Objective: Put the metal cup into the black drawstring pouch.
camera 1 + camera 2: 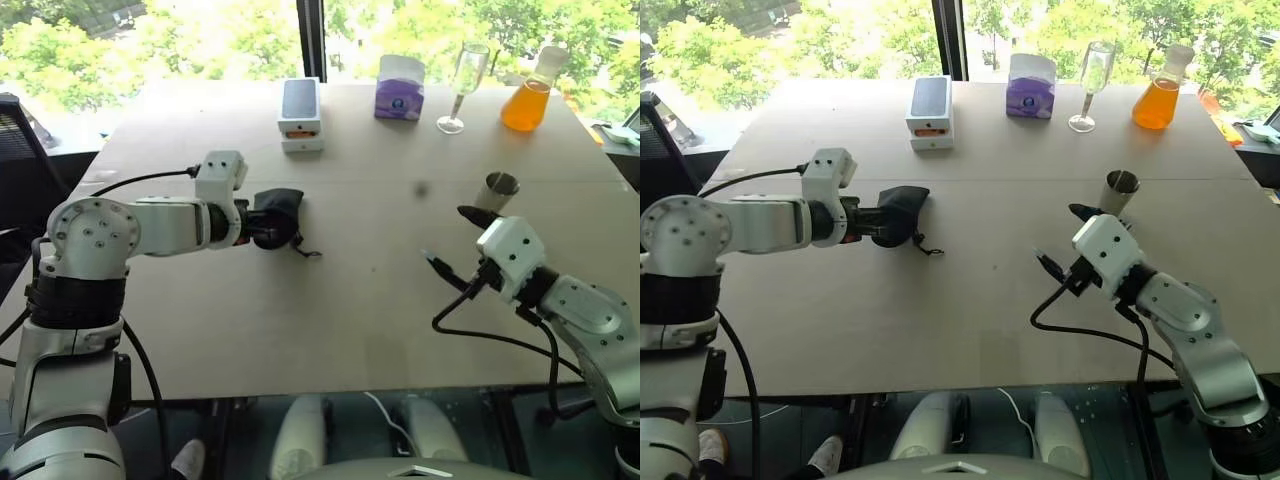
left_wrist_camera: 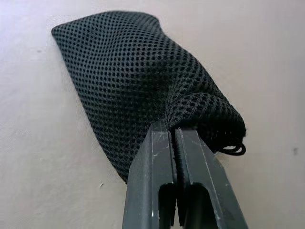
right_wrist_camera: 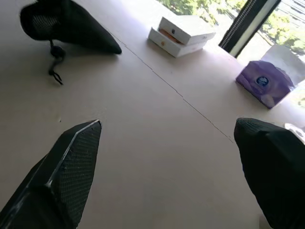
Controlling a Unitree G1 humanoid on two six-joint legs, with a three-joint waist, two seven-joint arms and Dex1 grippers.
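Note:
I should open my left gripper, turn it, pinch the pouch's rim with it and aim the pouch's opening at my right gripper, because the pouch's opening faces the near edge of the table.
The black drawstring pouch is a mesh bag at the table's left middle. My left gripper is shut on the rim of its mouth, and in the left wrist view both fingers pinch the fabric. Its cord and toggle trail onto the table. The metal cup stands upright at the right. My right gripper is open just in front of the cup and to its left, holding nothing. The right wrist view shows its wide-spread fingertips and the pouch far off.
Along the far edge of the wooden table stand a white phone box, a purple tissue box, a clear wine glass and a flask of orange liquid. A black chair is at the left.

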